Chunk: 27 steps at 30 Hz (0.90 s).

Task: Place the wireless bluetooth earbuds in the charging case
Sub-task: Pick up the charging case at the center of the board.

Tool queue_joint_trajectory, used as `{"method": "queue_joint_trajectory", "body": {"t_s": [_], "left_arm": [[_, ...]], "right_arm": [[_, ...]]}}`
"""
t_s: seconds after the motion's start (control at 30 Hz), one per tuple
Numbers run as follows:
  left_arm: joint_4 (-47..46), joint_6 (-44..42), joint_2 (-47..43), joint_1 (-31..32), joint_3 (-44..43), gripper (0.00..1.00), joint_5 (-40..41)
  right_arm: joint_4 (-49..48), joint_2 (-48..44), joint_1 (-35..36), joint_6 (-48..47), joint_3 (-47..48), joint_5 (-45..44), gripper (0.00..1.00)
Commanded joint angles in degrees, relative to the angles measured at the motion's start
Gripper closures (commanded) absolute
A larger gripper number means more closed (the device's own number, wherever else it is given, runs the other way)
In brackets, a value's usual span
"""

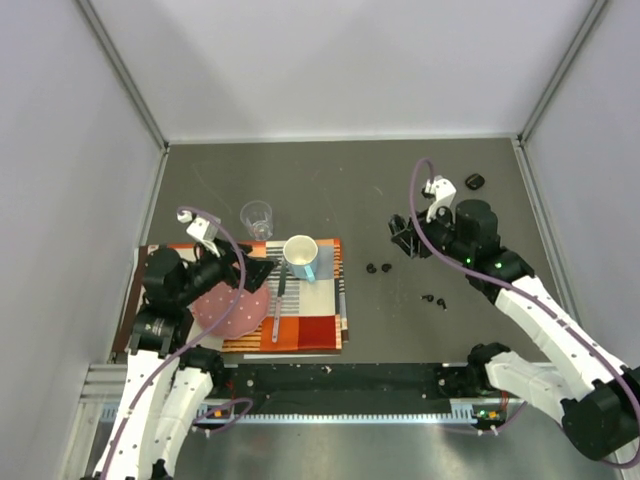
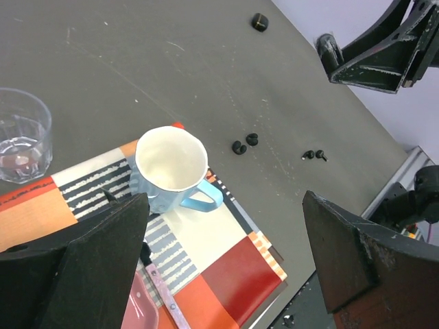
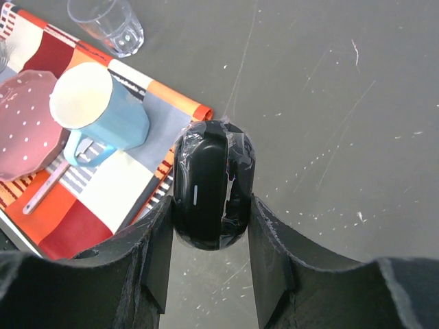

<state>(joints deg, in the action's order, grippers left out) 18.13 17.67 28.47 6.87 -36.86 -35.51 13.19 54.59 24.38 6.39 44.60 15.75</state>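
Note:
My left gripper should carry on moving toward the case (image 1: 397,224) until it closes on the charging case's loose end (image 3: 212,154), which sticks out of my right gripper.
My right gripper (image 3: 211,212) is shut on a black oval charging case (image 3: 209,181) wrapped in clear tape and holds it above the grey table. In the top view this gripper (image 1: 403,237) is right of the placemat. Two tiny black earbuds (image 1: 378,268) lie just below it, and another pair (image 1: 435,299) lies further right. Both pairs show in the left wrist view, one pair (image 2: 245,143) nearer the mug and the other (image 2: 314,155) beyond it. A second black case (image 1: 475,181) lies at the back right. My left gripper (image 2: 226,205) is open and empty over the placemat.
A white and blue mug (image 1: 301,256) stands on a striped orange placemat (image 1: 310,325), with a pink dotted plate (image 1: 232,308) and a utensil (image 1: 277,305). A clear glass (image 1: 257,218) stands behind the mat. Grey walls enclose the table.

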Motion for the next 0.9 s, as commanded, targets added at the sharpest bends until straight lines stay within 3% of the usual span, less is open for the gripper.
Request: {"method": "queue_joint_trajectory", "body": {"t_s": [0.0, 0.2, 0.6, 0.87], "left_arm": [[-4.2, 1.9, 2.3, -0.3, -2.2, 0.01, -4.7], [-6.9, 7.2, 3.8, -0.1, -3.2, 0.02, -9.1], [-6.9, 9.0, 5.6, 1.6, -4.8, 0.02, -7.3], [-7.2, 9.0, 8.6, 14.0, -5.2, 0.02, 5.3]], "right_arm": [[-1.0, -2.6, 0.9, -2.3, 0.1, 1.6, 1.00], [0.8, -6.4, 2.5, -6.1, -0.7, 3.1, 1.00], [0.8, -13.5, 4.7, -10.3, -3.8, 3.8, 1.00], [0.3, -13.8, 8.0, -12.4, -4.3, 6.9, 1.00]]}}
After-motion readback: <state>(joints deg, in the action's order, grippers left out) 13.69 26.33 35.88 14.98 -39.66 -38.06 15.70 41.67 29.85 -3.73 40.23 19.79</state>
